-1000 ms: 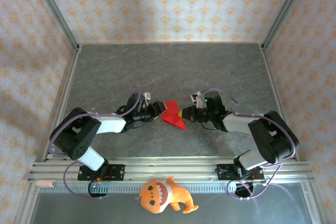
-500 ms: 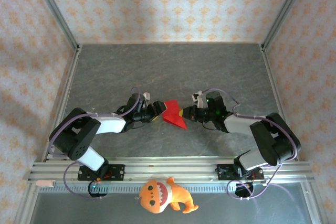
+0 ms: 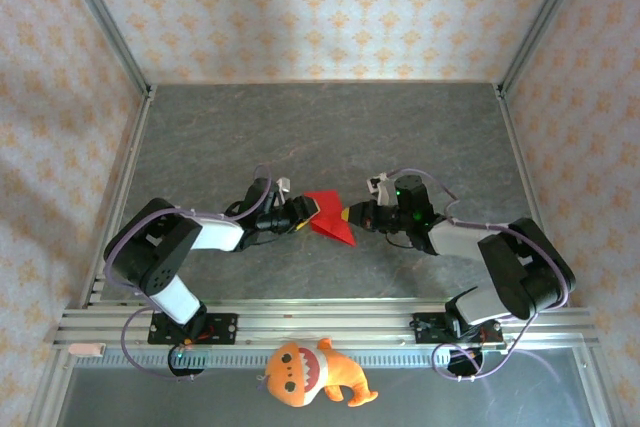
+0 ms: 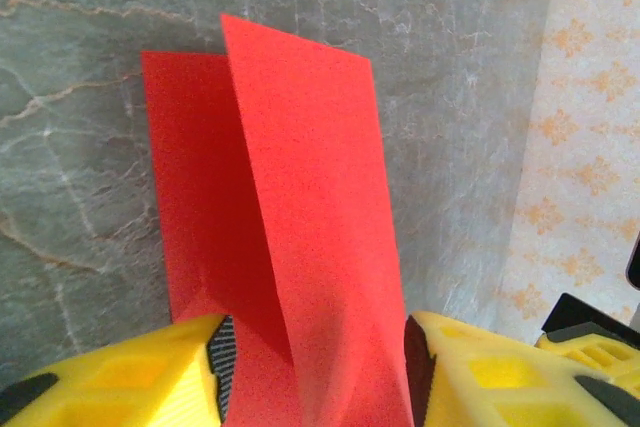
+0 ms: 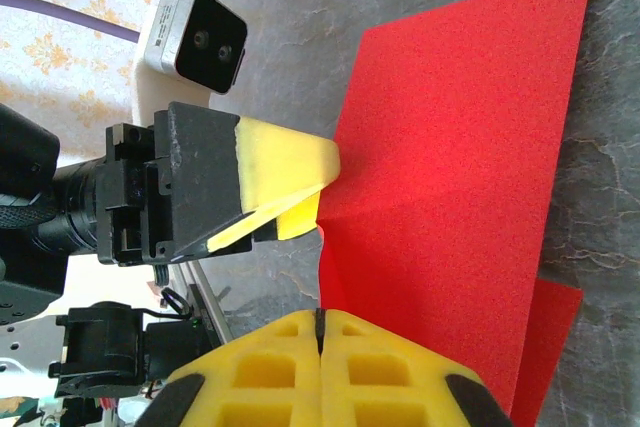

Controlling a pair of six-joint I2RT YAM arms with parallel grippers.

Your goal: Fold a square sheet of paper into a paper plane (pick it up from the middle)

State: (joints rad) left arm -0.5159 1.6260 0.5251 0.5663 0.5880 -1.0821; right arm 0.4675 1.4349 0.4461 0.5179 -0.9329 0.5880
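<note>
Next, my right gripper swings around, opens and pinches the fold's near end, because it is closed at the sheet's side while the sheet's flap gapes.
The square sheet of paper is bright red, creased and half folded, held just above the grey table between both arms. My left gripper straddles its left end. In the left wrist view the paper rises as a bowed double flap between the yellow fingers; the left gripper is open, the jaws standing well apart around it. My right gripper is shut on the sheet's right edge. In the right wrist view the paper runs into the seam of the right gripper, and the left gripper faces it.
An orange plush toy lies in front of the aluminium rail that carries the arm bases. Patterned walls and metal posts close in the table on three sides. Bare table stretches behind the grippers.
The left jaws widened, then narrowed around the paper. The left arm crept slightly right. The right gripper stayed shut on the paper's edge, hardly moving.
</note>
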